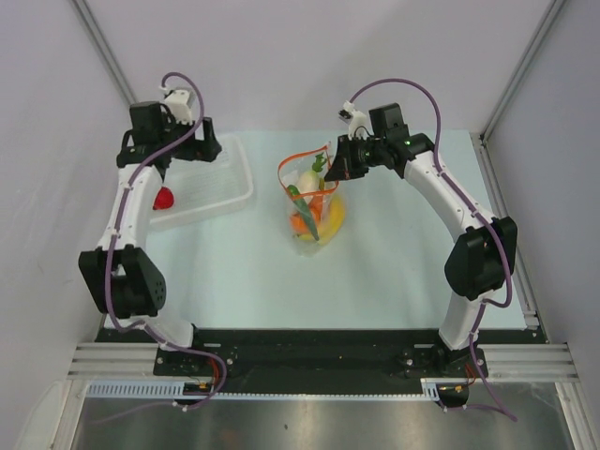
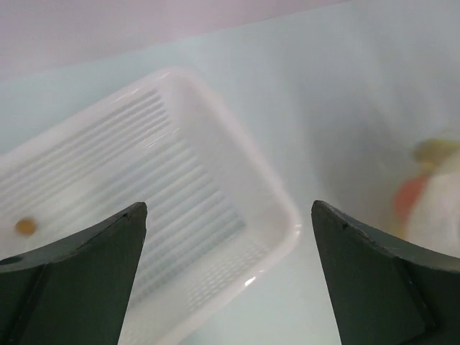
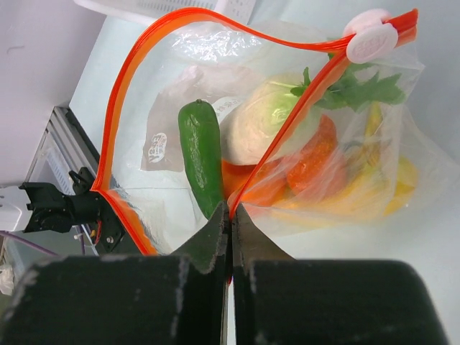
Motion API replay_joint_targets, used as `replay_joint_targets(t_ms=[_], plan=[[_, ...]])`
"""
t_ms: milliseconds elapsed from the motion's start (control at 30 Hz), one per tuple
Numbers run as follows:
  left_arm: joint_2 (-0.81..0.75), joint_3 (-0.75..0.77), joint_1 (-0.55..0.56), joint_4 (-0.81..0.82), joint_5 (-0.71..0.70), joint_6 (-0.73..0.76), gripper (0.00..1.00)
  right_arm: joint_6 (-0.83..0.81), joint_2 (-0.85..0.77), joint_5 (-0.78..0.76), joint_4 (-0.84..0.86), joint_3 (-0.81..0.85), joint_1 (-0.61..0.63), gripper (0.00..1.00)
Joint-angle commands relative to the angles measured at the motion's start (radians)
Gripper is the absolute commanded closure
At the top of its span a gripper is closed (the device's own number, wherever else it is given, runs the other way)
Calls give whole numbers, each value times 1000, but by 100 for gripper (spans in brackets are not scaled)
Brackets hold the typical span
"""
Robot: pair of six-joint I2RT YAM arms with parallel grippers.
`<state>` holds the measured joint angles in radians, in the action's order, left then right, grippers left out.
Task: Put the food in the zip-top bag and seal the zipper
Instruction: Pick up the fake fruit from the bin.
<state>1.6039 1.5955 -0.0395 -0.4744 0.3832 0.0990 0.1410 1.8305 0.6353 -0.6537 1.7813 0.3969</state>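
The red fruit lying free (image 1: 163, 198) is in the tray and my left gripper's fingers are open but not yet above it, so it should first move over the fruit, then go down until the fingers straddle the fruit before they close.
The clear zip-top bag (image 1: 314, 208) stands mid-table with its mouth open. Its red-orange zipper (image 3: 126, 93) loops round the mouth, with a white slider (image 3: 370, 39) at the far end. Inside are a green pepper (image 3: 201, 154), a white radish (image 3: 262, 122), a carrot (image 3: 310, 164) and a yellow banana bunch (image 3: 392, 188). My right gripper (image 3: 231, 210) is shut on the near zipper strip and holds that edge up; in the top view the right gripper (image 1: 339, 161) is at the bag's far right. A red fruit (image 1: 164, 198) lies at the tray's left end. My left gripper (image 2: 228, 208) is open and empty above the tray.
A white ribbed tray (image 1: 225, 183) sits at the back left; in the left wrist view the tray (image 2: 280, 215) has a small orange speck (image 2: 26, 226) on its floor. Grey walls close in the back and sides. The arm bases stand along the near edge.
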Motion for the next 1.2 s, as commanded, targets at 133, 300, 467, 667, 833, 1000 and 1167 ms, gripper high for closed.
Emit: replay_joint_targets(t_ms=[133, 300, 467, 667, 833, 1000, 1167], plan=[[246, 85, -217, -135, -125, 37, 0, -11, -27, 18, 39, 29, 2, 100], [392, 168, -244, -204, -164, 85, 0, -12, -23, 6, 37, 35, 10, 100], [464, 187, -249, -216, -234, 35, 0, -17, -42, -9, 43, 9, 13, 100], [516, 182, -249, -194, -274, 8, 0, -21, -45, -19, 35, 3, 13, 100], [560, 192, -249, -178, -329, 27, 0, -18, -37, -19, 34, 12, 13, 100], [562, 189, -247, -168, -382, 45, 1, -17, -28, -19, 35, 20, 13, 100], [570, 195, -244, -194, -354, 50, 16, -14, -19, -17, 35, 33, 13, 100]])
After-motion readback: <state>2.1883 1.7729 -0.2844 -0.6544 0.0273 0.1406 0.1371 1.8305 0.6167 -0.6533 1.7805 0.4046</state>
